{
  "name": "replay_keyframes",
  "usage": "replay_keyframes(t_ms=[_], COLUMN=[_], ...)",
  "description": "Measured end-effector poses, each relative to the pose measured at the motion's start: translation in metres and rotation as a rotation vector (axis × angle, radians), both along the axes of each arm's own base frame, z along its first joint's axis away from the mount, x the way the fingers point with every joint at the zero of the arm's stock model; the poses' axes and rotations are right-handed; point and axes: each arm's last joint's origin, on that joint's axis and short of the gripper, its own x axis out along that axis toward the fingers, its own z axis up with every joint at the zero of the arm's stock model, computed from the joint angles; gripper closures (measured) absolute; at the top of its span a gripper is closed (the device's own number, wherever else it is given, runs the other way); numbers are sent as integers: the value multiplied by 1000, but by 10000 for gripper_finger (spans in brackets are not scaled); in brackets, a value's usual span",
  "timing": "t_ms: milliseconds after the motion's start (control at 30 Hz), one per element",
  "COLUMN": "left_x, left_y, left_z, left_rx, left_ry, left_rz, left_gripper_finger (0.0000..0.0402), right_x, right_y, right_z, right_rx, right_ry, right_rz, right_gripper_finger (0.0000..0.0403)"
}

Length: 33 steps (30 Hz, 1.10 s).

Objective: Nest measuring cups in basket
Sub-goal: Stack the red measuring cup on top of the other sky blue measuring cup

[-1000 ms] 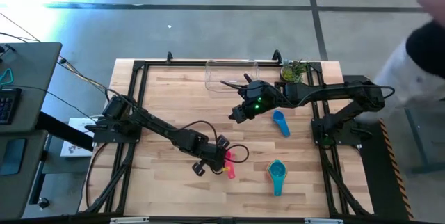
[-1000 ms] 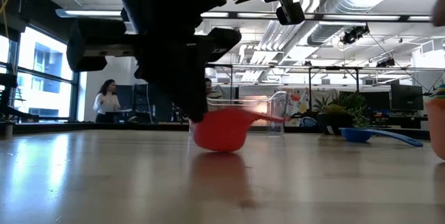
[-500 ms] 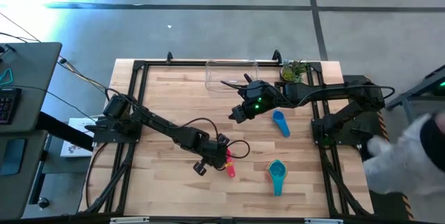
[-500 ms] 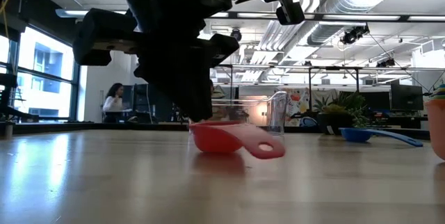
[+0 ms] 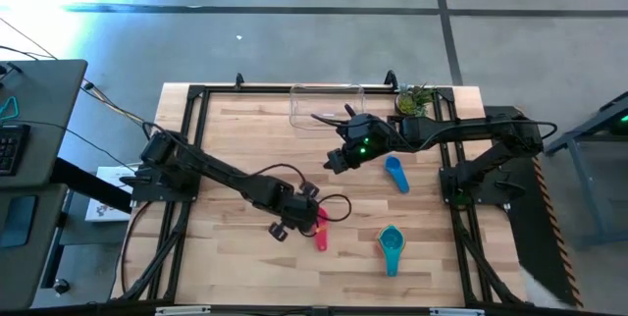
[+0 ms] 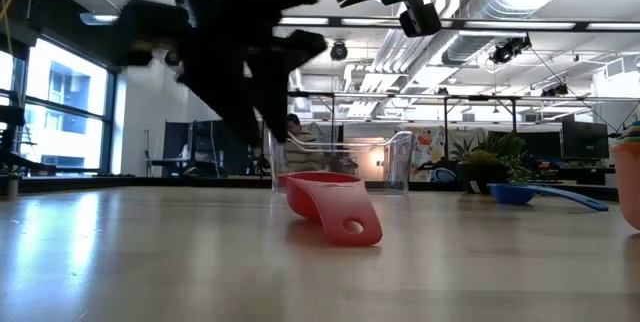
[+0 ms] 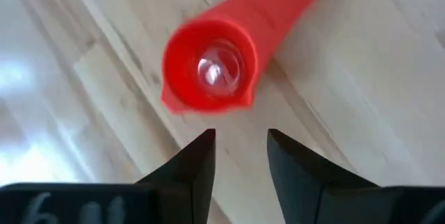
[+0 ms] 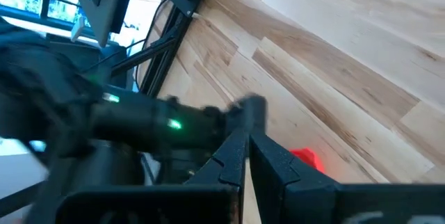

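Observation:
The teal cup [image 5: 392, 238] is standing on my right gripper's side, so my left gripper should move back and my right gripper should grab the red cup's rim [image 6: 318, 176] for nesting.
A red measuring cup [image 5: 321, 230] stands mouth up on its base on the table, and its handle [image 6: 350, 224] points toward the near edge. My left gripper [image 7: 240, 140] hangs open just above and beside the cup [image 7: 208, 67], touching nothing. My right gripper [image 5: 332, 164] is shut and empty, held high over the table's middle. A blue cup [image 5: 395, 172] and a teal cup [image 5: 392, 247] lie on the table to the right. The clear basket [image 5: 327, 103] stands at the far edge.
A small green potted plant [image 5: 414, 100] stands at the far right, beside the basket. A black frame [image 5: 186, 159] runs round the tabletop. Bare wood lies to the left of the red cup and along the near edge.
My left gripper has opened, let go of the red cup and risen a little. The cup stays on the table, and its handle has swung round toward the near edge.

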Motion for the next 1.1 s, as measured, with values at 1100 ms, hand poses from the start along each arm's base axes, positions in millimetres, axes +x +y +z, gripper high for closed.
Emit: replay_keyframes(t_ms=[1100], left_x=[-166], left_y=[54], left_z=[195], left_rx=[-331], left_ry=[-376], left_rz=[408], left_gripper_finger=[284], right_x=[8], right_y=[75], right_z=[-57], right_rx=[35], right_ry=[331], right_rz=[-110], right_gripper_finger=[259])
